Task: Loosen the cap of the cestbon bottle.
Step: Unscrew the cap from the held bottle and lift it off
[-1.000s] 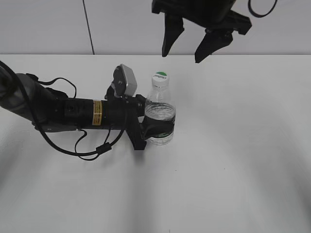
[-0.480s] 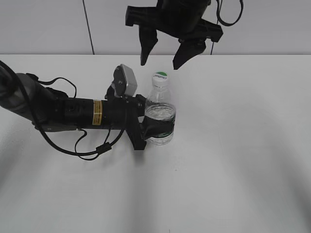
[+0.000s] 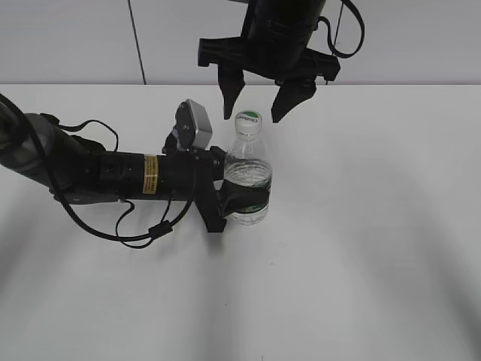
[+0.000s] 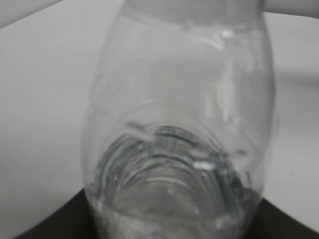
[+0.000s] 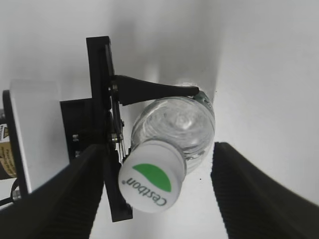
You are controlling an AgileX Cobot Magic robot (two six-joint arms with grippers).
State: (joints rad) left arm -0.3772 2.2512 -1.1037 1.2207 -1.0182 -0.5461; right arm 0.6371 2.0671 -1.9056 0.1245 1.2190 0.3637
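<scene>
The white cap [image 3: 248,122] will come completely off when I lift it and leave the bottle upright, since my left gripper holds the bottle's lower body [image 3: 248,197].
The cestbon bottle [image 3: 247,184] stands upright on the white table, clear. My left gripper [image 3: 244,199] reaches in from the left and is shut on the bottle's lower body; the bottle [image 4: 179,129] fills the left wrist view. The white cap [image 3: 247,119] with a green logo tops the bottle. My right gripper [image 3: 253,114] hangs open from above, one finger on each side of the cap, not touching it. From above, the cap [image 5: 152,181] lies between the two dark fingers [image 5: 254,194].
The white table [image 3: 361,248] stretches round the bottle. A grey wall with a dark vertical line [image 3: 136,41] stands behind. The left arm's black body and cables [image 3: 113,180] lie low across the left side of the table.
My right gripper has moved left and come down from the upper right, and now its open fingers flank the cap. The left arm and bottle have not moved.
</scene>
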